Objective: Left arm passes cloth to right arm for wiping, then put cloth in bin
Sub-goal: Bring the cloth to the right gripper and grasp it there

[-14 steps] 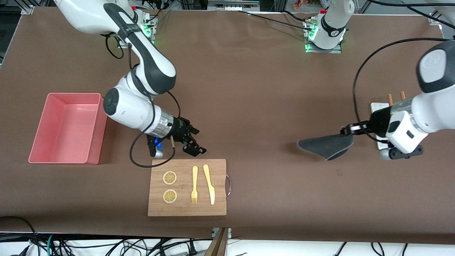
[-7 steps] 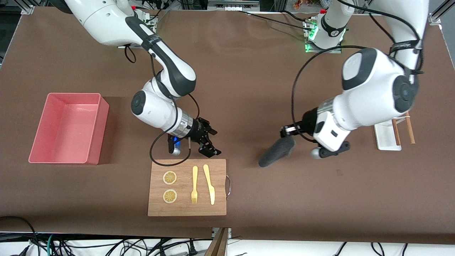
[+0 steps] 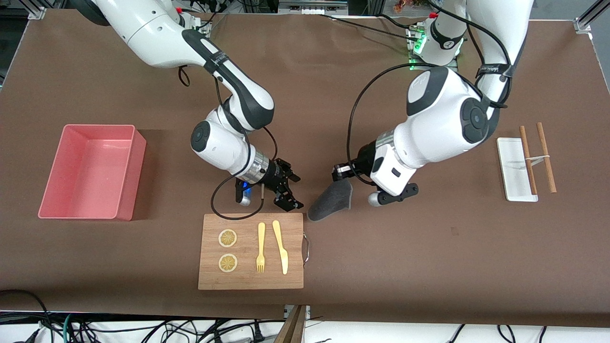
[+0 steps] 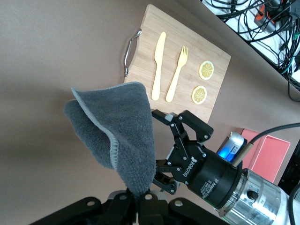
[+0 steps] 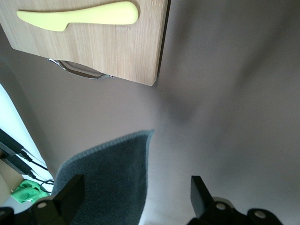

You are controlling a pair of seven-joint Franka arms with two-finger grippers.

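Note:
The cloth (image 5: 110, 173) is hanging from my left gripper, just past the tip of one finger of my open right gripper. Next, my left gripper moves the cloth in between both fingers before my right gripper closes.
My left gripper (image 3: 341, 173) is shut on one corner of the dark grey cloth (image 3: 332, 200), which hangs from it over the table beside the wooden board's handle. The left wrist view shows the cloth (image 4: 117, 126) folded, with its pale hem, pinched in my left gripper (image 4: 138, 199). My right gripper (image 3: 296, 193) is open and empty, just above the board's edge and a short way from the cloth. In the right wrist view the cloth (image 5: 103, 187) hangs close to one finger of my open right gripper (image 5: 135, 199). The pink bin (image 3: 131, 176) stands empty at the right arm's end.
The wooden board (image 3: 295, 247) holds a yellow fork (image 3: 260, 247), a yellow knife (image 3: 280, 247) and two lemon slices (image 3: 228, 238). Its metal handle (image 3: 306, 247) faces the left arm's end. A small white rack (image 3: 512, 166) with two wooden bars (image 3: 526, 157) lies at the left arm's end.
My left arm has carried the cloth from its end of the table to the middle, close to my right gripper. My right gripper has shifted a little toward the cloth.

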